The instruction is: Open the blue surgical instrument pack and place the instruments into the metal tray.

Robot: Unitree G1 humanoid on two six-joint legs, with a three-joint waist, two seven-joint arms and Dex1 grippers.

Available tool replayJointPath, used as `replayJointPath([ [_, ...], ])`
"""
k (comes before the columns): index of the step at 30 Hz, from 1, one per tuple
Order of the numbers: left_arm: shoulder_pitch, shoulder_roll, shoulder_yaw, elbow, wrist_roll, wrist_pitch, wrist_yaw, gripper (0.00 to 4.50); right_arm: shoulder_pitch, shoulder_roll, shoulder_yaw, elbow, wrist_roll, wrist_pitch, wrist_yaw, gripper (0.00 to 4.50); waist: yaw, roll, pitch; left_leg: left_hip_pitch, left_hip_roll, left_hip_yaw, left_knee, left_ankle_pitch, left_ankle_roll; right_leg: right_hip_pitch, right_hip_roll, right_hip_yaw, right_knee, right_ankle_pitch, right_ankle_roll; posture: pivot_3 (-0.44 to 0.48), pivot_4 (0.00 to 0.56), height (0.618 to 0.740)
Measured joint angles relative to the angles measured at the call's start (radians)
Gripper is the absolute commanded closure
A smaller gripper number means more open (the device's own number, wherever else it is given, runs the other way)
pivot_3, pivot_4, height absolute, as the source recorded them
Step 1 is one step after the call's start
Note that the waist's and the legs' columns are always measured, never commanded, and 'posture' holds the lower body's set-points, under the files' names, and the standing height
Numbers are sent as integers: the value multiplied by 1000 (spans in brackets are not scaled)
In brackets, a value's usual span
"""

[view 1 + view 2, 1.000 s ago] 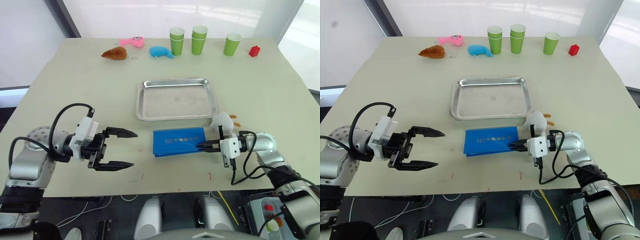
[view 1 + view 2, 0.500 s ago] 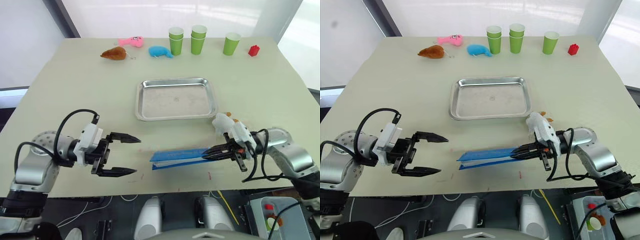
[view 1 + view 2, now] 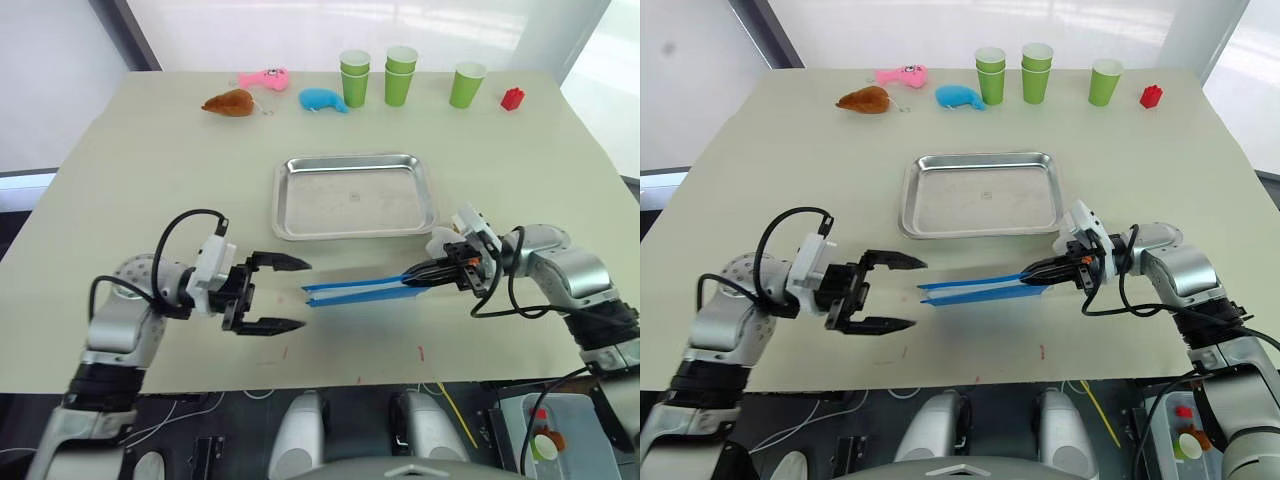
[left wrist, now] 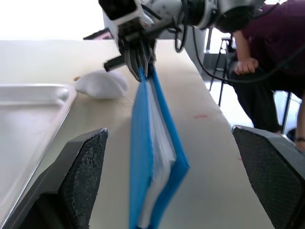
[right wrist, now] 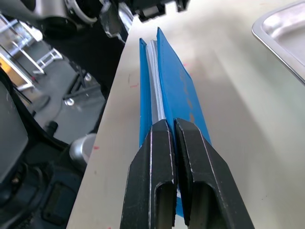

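The white plush toy is close to the pack's gripped end, so the pack's zipper slider will be dragged along by the toy when the robot pulls it.
My right gripper is shut on one end of the blue surgical instrument pack and holds it on edge in front of the metal tray. I cannot tell whether the pack's lower edge touches the table. White lining shows between the pack's blue covers. The instruments are hidden inside. My left gripper is open, and the pack's free end lies between its wide-spread fingers without touching them. The tray is bare.
A white plush toy lies beside my right gripper. At the table's far edge stand three green cup stacks, a red block, and blue, pink and brown toys. A person sits beyond the table's right side.
My right gripper has turned the pack from flat to on edge and carried it slightly up and back. The open left gripper has moved right until its fingers bracket the pack's free end.
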Motion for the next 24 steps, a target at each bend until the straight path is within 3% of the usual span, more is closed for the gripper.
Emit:
replayJointPath([
  [11,-51,-49,-21,133,19,-9,-21,0,-43,36,-13,58,-31,31,4,4458,-3,0,0,0,0,-1,1,0,0,0,1,0,1,0,-1,0,150,740],
  [15,-51,-77,-22,147,20,-9,-21,1005,-43,47,-21,59,-37,38,2,4500,-3,0,0,0,0,-1,1,0,0,0,1,0,1,0,-1,0,150,740],
  [22,-66,-95,-21,186,20,-9,-21,3802,-39,58,-35,59,-53,36,1,4500,-3,0,0,0,0,-1,1,0,0,0,1,0,2,0,-1,0,150,740],
  [24,-69,-95,-18,187,20,-9,-21,4309,-37,60,-37,58,-54,34,2,4500,-3,0,0,0,0,-1,1,0,0,0,1,0,2,0,-1,0,150,740],
])
